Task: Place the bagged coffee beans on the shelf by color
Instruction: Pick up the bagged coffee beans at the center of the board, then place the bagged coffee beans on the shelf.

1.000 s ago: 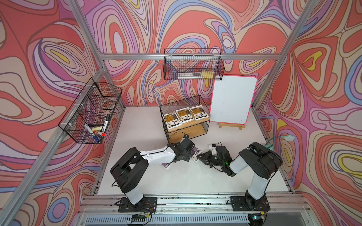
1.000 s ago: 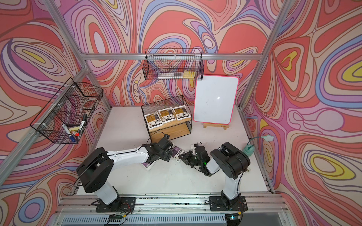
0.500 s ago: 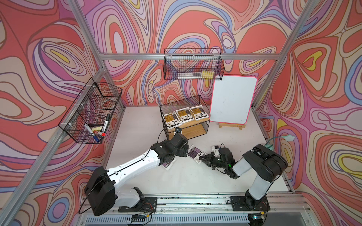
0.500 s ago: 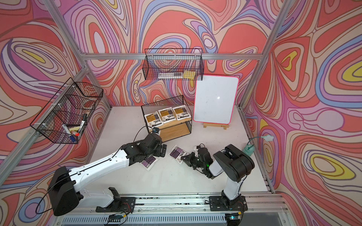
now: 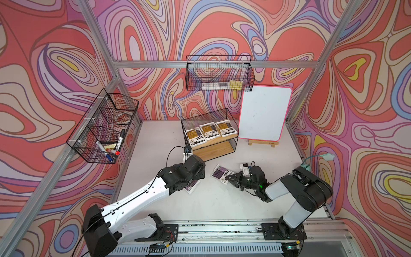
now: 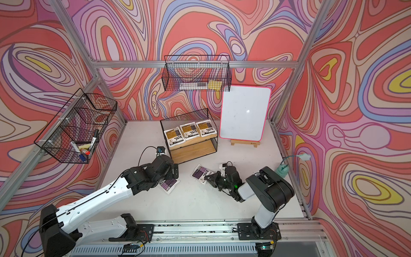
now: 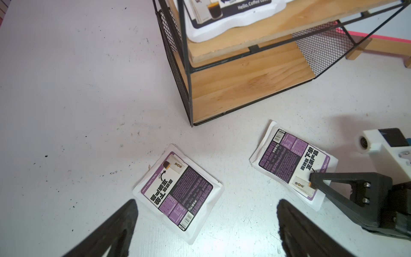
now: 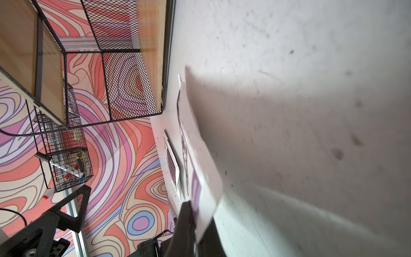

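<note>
My right gripper should carry on moving the purple pouch it holds by its near corner, bringing its loose end [image 5: 217, 169] onto the empty lower board [image 5: 214, 151] until it rests there.
The shelf [image 5: 213, 149] [image 6: 193, 151] [image 7: 244, 89] stands at the back middle of the table. Three yellow-orange bagged coffee beans [image 5: 209, 131] [image 6: 189, 131] lie side by side on its top board; its lower board is bare. A purple pouch [image 5: 220, 173] [image 6: 201, 173] [image 7: 289, 160] [image 8: 200, 169] lies in front of the shelf, with my right gripper [image 5: 229, 178] [image 6: 208, 178] [image 8: 198, 222] shut on its near corner. Another purple pouch [image 5: 191, 186] [image 6: 170, 184] [image 7: 178, 191] lies flat on the table, just under my left gripper [image 7: 205, 202] [image 5: 195, 175], which hovers open above it.
A pink-edged whiteboard [image 5: 263, 115] leans on a small wooden easel right of the shelf. Wire baskets hang on the back wall [image 5: 219, 75] and the left wall [image 5: 104, 129], the left one holding markers. A cable [image 5: 172, 153] loops beside the shelf.
My left gripper has drawn back to the left, away from the right gripper, and now hovers over the other purple pouch. The right gripper stays shut on its pouch.
</note>
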